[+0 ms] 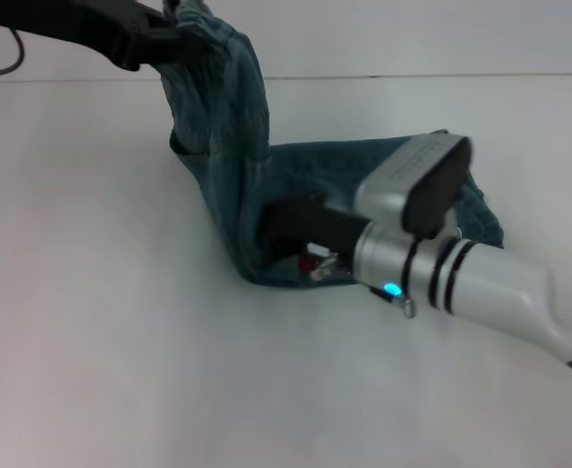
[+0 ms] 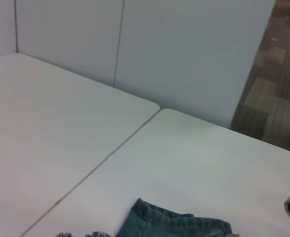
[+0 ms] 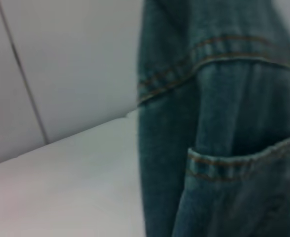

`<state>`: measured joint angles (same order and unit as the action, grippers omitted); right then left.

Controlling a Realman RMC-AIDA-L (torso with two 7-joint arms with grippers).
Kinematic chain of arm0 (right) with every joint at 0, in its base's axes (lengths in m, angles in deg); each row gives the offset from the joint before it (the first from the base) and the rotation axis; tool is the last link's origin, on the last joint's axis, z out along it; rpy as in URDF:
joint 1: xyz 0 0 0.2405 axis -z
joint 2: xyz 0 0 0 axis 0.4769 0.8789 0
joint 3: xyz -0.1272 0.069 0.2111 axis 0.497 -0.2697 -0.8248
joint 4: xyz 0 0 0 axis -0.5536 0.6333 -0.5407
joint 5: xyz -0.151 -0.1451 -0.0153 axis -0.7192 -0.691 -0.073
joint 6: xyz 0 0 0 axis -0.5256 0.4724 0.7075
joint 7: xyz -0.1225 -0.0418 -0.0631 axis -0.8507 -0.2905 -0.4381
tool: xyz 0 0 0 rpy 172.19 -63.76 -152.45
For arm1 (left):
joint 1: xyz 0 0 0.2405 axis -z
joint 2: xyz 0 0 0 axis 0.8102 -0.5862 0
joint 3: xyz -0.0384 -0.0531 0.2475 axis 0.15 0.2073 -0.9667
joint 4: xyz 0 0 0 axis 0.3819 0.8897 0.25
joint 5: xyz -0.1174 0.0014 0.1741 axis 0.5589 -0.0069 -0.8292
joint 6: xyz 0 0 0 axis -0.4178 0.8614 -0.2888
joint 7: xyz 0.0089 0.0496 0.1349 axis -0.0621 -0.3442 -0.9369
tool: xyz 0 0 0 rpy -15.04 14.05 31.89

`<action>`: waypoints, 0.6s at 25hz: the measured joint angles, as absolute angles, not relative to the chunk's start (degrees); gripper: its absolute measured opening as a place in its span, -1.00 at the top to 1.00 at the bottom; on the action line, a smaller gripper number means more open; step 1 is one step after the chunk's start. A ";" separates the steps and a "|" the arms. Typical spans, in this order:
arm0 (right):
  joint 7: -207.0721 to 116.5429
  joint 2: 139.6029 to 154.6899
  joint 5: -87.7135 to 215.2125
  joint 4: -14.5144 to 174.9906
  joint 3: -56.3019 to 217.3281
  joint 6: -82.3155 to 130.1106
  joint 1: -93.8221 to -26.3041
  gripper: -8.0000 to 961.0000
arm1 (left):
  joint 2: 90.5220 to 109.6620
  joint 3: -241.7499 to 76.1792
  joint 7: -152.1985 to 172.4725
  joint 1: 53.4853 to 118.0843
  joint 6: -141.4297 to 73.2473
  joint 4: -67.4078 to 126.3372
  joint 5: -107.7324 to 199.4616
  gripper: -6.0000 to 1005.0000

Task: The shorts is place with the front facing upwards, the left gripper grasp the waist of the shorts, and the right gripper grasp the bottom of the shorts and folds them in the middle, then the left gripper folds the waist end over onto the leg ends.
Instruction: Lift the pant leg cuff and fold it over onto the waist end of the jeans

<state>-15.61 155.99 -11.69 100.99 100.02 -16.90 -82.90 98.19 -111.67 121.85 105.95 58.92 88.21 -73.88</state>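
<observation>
The leg ends [image 1: 477,216] are covered by my right gripper's arm, and the waist has to land there. So my right gripper should back clear before my left gripper folds the waist over.
The blue denim shorts [image 1: 229,146] are bent in an L. One part is lifted upright and the rest lies flat on the white table [image 1: 100,322] toward the right. My left gripper [image 1: 176,39], black and at the top left, is shut on the gathered waist and holds it high. My right gripper [image 1: 284,226], on its silver wrist with a cyan light [image 1: 392,290], reaches into the crease where the raised part meets the flat part; fabric hides its tip. A bit of red print [image 1: 315,263] shows beside it. The right half of the right wrist view is filled by denim with a pocket seam [image 3: 233,160]. The leg ends are partly hidden behind the right arm.
A table seam [image 2: 100,165] runs across the white surface in the left wrist view, with a wall panel behind and carpet floor [image 2: 278,74] beyond the table's far edge. A fold of the denim [image 2: 174,224] shows low in that view.
</observation>
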 joint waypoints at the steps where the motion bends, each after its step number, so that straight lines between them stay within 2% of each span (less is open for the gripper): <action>1: -15.59 155.99 -14.18 101.45 97.91 -15.87 -83.15 0.99 | 98.24 -111.77 121.86 106.15 58.89 87.99 -73.87 0.91; 15: -15.56 155.98 -49.19 108.95 69.27 -3.38 -84.85 0.99 | 98.47 -112.04 121.88 106.76 59.31 87.50 -73.05 0.91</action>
